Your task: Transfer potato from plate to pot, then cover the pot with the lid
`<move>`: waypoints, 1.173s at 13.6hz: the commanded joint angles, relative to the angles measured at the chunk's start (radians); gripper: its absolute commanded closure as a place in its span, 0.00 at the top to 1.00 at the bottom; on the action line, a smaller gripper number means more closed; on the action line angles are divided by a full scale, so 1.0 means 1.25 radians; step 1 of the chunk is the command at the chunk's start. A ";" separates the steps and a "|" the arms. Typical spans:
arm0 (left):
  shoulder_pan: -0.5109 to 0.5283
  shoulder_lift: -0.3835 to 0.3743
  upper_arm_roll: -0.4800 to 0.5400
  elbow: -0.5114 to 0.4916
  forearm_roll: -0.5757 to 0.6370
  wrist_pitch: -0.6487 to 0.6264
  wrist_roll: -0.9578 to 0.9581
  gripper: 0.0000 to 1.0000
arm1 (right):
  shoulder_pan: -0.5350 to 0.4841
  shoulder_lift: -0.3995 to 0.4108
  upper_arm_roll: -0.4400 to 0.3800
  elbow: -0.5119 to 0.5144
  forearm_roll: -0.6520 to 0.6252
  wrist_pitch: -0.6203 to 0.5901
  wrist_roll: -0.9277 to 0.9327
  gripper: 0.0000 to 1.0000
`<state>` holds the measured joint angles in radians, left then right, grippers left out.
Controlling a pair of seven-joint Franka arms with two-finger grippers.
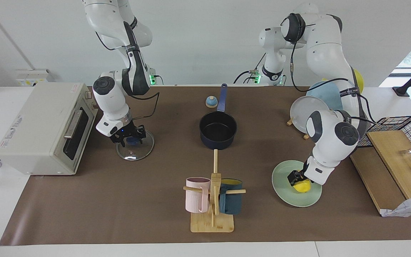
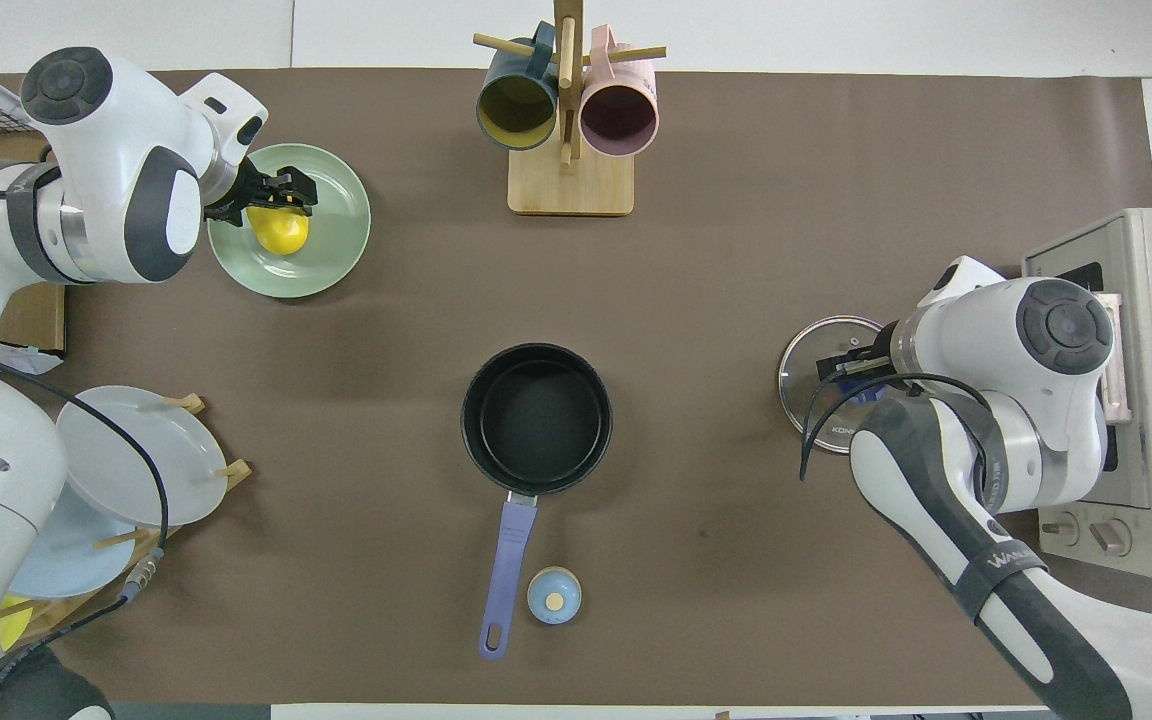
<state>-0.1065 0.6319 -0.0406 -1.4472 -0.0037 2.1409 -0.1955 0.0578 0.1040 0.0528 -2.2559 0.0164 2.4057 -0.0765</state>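
The navy pot's round opening (image 2: 537, 418) looks the same width as the lid's rim. The glass lid (image 2: 808, 373) should come to rest flat over the potato when I lower it.
The yellow potato (image 1: 303, 187) lies on the mint-green plate (image 1: 284, 194) toward the left arm's end of the table; it also shows in the overhead view (image 2: 279, 232) on the plate (image 2: 336, 245). My left gripper (image 1: 299, 180) is down at the potato, open, with its fingers on either side of it. The navy pot (image 1: 218, 129) stands empty mid-table, its handle toward the robots. The glass lid (image 1: 136, 150) lies flat in front of the toaster oven. My right gripper (image 1: 130, 137) is low over the lid, open astride its blue knob (image 1: 132, 141).
A toaster oven (image 1: 45, 128) stands at the right arm's end. A wooden mug rack (image 1: 212, 200) with a pink and a dark blue mug stands farther from the robots than the pot. A small blue-and-tan bell (image 1: 211, 102) sits beside the pot's handle. A plate rack (image 1: 309, 114), a wire basket (image 1: 405, 130) and a wooden board (image 1: 394, 160) are at the left arm's end.
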 commanded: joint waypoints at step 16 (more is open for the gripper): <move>-0.356 -0.478 -0.004 -0.324 -0.022 -0.103 -0.452 0.00 | -0.005 -0.011 0.006 -0.010 0.007 -0.035 -0.019 0.72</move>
<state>-0.4786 0.1093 -0.0668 -1.6404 -0.0249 1.8395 -0.6883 0.0593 0.1040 0.0544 -2.2578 0.0164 2.3756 -0.0765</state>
